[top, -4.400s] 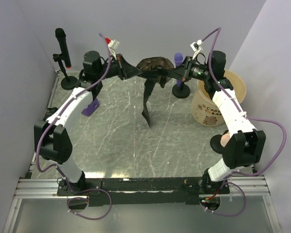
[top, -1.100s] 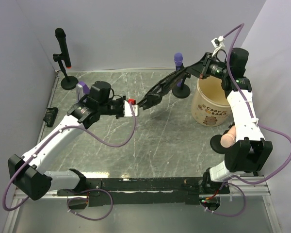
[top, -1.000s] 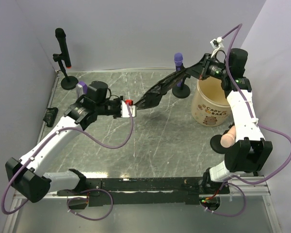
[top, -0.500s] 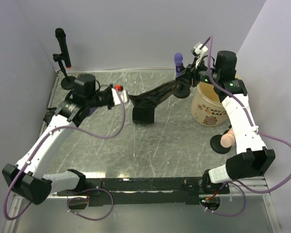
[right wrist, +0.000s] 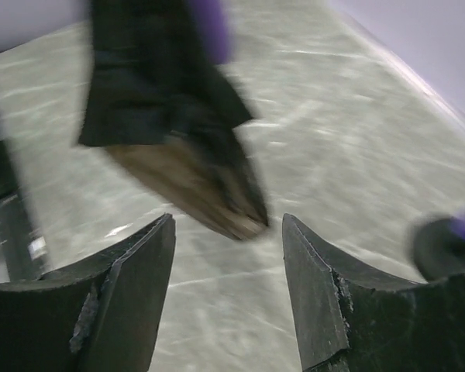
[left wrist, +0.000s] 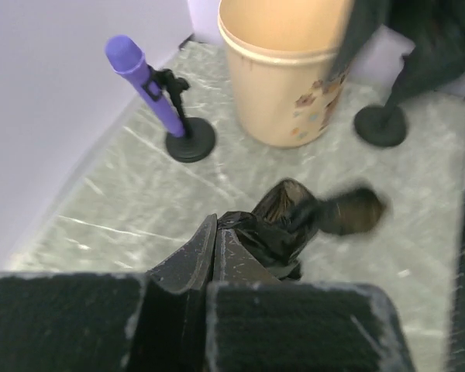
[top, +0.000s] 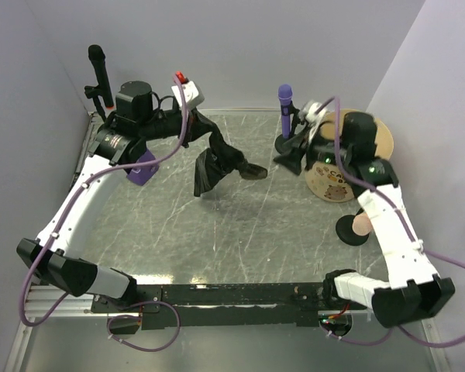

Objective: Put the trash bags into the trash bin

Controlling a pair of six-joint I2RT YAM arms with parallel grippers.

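The lower end point(top: 253, 171) of the black trash bag point(top: 218, 161) hangs thin and see-through. The bag will sag into loose, empty folds when I lower it.
A crumpled black trash bag point(top: 211, 169) hangs above the table from my left gripper point(top: 204, 125), which is shut on its upper end. The left wrist view shows the closed fingertips point(left wrist: 215, 249) pinching the bag point(left wrist: 291, 225), with the tan trash bin point(left wrist: 283, 74) standing beyond it. My right gripper point(top: 289, 160) is open and empty, raised just left of the trash bin point(top: 331, 183) and apart from the bag. Its wrist view shows the parted gripper point(right wrist: 229, 226) with the blurred bag point(right wrist: 167, 132) ahead. My right arm covers much of the bin's opening.
A purple microphone on a black round base point(top: 285, 116) stands just left of the bin. A black microphone stand point(top: 99, 77) is at the back left, a peach-tipped stand point(top: 359, 225) on the right, and a purple object point(top: 142, 169) under my left arm. Walls close in on three sides.
My right gripper opened and let go of the bag, moving toward the front and a little left. My left gripper swung up and to the back left, and the bag now hangs from it alone.
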